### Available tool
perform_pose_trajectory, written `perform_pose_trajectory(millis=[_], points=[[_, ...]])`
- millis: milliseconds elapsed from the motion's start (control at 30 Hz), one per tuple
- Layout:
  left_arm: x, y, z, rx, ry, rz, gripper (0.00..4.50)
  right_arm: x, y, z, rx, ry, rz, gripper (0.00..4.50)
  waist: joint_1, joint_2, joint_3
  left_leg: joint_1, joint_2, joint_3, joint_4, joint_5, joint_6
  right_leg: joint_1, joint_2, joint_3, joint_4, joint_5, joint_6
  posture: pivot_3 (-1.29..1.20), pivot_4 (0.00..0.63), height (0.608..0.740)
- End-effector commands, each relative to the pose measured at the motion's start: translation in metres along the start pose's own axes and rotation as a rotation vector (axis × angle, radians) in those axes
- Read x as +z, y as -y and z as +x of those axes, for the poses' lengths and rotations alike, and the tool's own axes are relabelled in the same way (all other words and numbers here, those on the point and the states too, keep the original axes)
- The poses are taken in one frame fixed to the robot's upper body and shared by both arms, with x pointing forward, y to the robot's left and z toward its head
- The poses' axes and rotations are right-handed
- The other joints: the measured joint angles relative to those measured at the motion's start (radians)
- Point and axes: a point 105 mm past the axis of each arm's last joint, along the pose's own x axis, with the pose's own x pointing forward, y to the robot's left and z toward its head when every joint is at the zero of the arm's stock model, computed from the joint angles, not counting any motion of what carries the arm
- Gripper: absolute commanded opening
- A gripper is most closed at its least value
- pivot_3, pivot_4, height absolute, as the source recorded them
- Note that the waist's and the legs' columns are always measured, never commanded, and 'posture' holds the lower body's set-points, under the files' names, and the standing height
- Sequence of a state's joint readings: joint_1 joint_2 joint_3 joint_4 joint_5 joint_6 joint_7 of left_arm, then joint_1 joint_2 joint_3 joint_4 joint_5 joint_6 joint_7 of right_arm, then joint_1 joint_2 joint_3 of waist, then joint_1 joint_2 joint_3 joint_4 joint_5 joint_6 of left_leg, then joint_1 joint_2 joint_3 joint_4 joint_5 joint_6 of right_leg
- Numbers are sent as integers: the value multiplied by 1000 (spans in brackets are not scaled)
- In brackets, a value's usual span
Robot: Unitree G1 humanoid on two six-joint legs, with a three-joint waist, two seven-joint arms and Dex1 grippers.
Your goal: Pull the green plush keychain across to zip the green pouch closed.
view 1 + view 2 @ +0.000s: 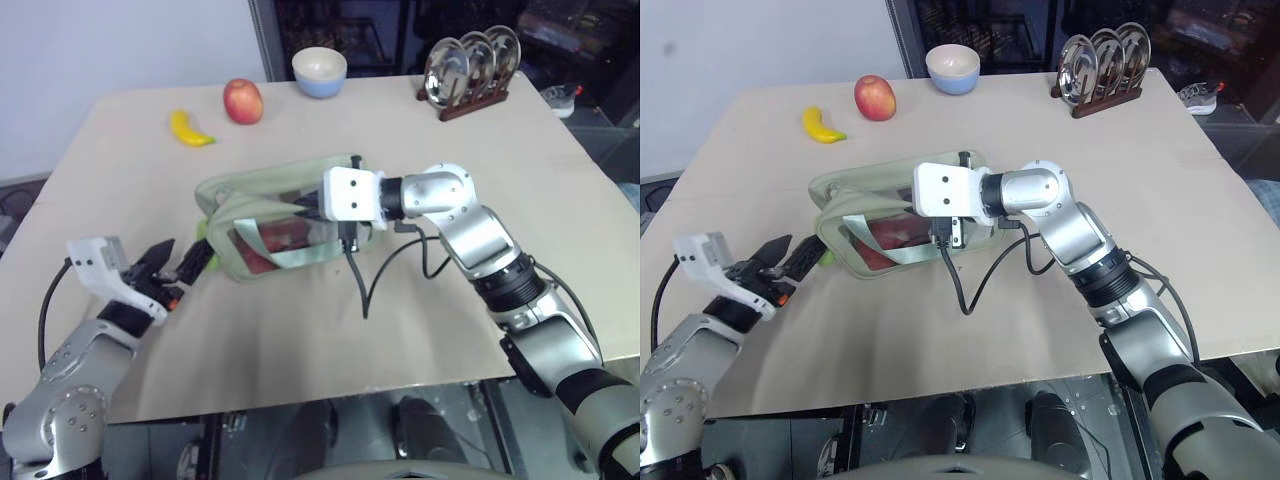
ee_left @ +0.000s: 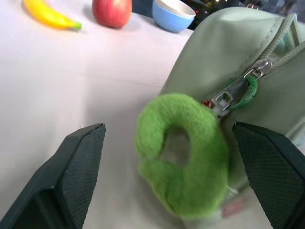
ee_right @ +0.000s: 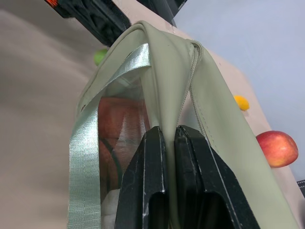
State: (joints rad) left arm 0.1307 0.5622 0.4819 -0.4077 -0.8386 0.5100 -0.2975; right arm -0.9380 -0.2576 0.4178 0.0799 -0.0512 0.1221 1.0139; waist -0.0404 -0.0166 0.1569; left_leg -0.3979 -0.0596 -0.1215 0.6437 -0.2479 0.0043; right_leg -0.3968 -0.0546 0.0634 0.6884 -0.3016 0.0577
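I should pinch the pouch's end [image 1: 226,246] with my left gripper while my right gripper takes the keychain, since the open zipper [image 2: 287,42] runs from there toward my right gripper.
The pale green pouch [image 1: 250,195] lies on its side in the middle of the table, with a red thing showing through its clear window. My right gripper [image 1: 310,207] reaches in from the right, shut on a fold of the pouch's top fabric [image 3: 167,57] beside the zipper. The green plush keychain [image 2: 205,162], a fuzzy lime ring, hangs from the zipper pull [image 2: 224,98] at the pouch's left end. My left gripper [image 2: 167,128] stands open just left of the pouch, its fingers [image 2: 81,167] on either side of the keychain and apart from it.
A banana [image 1: 190,130], an apple [image 1: 243,101] and a blue-and-white bowl [image 1: 320,72] sit along the table's far edge. A rack of metal plates [image 1: 470,70] stands at the far right. A black cable [image 1: 370,270] loops from my right wrist onto the table.
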Motion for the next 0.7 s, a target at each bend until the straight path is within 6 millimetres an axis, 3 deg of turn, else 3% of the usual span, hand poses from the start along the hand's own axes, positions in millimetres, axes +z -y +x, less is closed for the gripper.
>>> perform_pose_trajectory(millis=[33, 67, 100, 333, 500, 600, 700], points=[[-3, 13, -1, -76, -40, 203, 3938, 13, -1, 2, 0, 44, -25, 0, -1, 0, 0, 0, 0, 0, 0, 0, 0, 0, 0, 0, 0, 0, 0, 0, 150, 740], [-6, 13, -2, -82, -55, 247, 3835, 13, -1, 2, 0, 44, -25, 0, -1, 0, 0, 0, 0, 0, -1, 0, 0, 0, 0, 0, 0, 0, 0, 0, 150, 740], [-8, 13, -2, -85, -62, 273, 3453, 13, -1, 2, 0, 44, -25, 0, -1, 1, 1, 0, 0, 0, -1, 0, 0, 0, 0, 0, -1, 0, 0, 0, 150, 740], [-20, 17, -2, -101, -78, 376, 238, 14, 0, 2, -2, 48, -24, 0, -2, 1, 1, 0, 0, 0, -3, 0, 0, 0, 0, 0, -1, 0, 0, 0, 150, 740], [-8, 14, -2, -68, -19, 502, 98, 15, 0, 3, -1, 51, -22, 0, -2, 1, 1, 0, 0, 0, -4, -1, 1, 0, 0, 0, -1, 0, 0, 0, 150, 740], [20, 8, -3, 2, 91, 822, 98, 15, 0, 3, -3, 54, -17, 0, -2, 1, 1, 0, 0, 0, -4, -1, 1, 0, 0, 0, -2, 0, 0, 0, 150, 740], [49, 22, -1, 1, 217, 1226, 98, 15, 0, 4, -3, 58, -11, 0, -1, 1, 1, 0, 0, 0, -5, 0, 0, -1, 0, 0, -3, 0, 0, 0, 150, 740]])
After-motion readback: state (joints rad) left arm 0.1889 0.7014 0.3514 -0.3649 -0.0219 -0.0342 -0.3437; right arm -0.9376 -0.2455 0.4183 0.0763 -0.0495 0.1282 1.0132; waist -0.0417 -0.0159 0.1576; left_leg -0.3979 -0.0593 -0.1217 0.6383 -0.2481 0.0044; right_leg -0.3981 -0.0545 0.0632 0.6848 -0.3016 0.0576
